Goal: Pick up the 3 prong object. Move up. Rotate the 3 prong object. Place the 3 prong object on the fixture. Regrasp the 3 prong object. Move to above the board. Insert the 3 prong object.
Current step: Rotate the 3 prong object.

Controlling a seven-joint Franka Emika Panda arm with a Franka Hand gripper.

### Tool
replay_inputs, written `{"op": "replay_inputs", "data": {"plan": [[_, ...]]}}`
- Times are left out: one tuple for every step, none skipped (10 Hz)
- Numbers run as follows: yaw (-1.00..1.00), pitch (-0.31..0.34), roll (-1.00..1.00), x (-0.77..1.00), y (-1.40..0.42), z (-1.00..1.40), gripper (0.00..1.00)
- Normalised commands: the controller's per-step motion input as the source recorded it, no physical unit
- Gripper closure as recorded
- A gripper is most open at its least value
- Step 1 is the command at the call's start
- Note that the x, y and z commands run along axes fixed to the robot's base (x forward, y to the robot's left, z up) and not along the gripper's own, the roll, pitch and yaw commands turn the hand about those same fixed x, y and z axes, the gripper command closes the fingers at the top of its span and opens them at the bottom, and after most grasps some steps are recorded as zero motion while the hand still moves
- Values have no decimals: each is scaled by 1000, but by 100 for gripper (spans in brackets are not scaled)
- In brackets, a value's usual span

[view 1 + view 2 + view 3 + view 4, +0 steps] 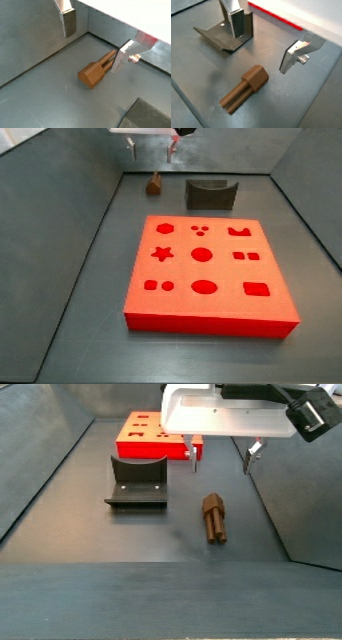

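The fixture's top edge (210,188) dips in the middle, so the 3 prong object (154,184) will rest there with its top poking out when I lower it.
The 3 prong object (214,517) is a small brown block lying flat on the grey floor, also seen in both wrist views (97,70) (244,87) and far back in a side view (156,185). My gripper (223,456) hangs open above it, with nothing between the fingers (67,22) and clear of the piece (266,40). The dark fixture (138,484) (224,35) (210,194) stands beside the piece. The red board (207,273) with its shaped holes lies flat beyond the fixture (150,434); only its edge (278,17) shows in a wrist view.
Grey walls (67,238) enclose the floor on all sides; one wall (33,40) runs close to the brown piece, and another slopes along the right side (287,504).
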Motion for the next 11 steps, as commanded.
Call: {"op": "replay_inputs", "data": {"plan": [[208,-89,13,31,-2,-34,0],[0,0,0,0,0,-1000,0],[-56,-9,-1,8,0,-1000,0],[-54,-13,-5,11,-1,-1000,0],[-40,-22,-17,19,3,-1000,0],[-32,-27,-25,25,3,-1000,0],[-13,-29,-45,41,5,-1000,0],[-5,-27,-53,48,6,-1000,0],[6,-26,-67,53,5,-837,0],[11,-28,-74,55,7,-720,0],[14,-35,-83,49,7,-571,0]]}}
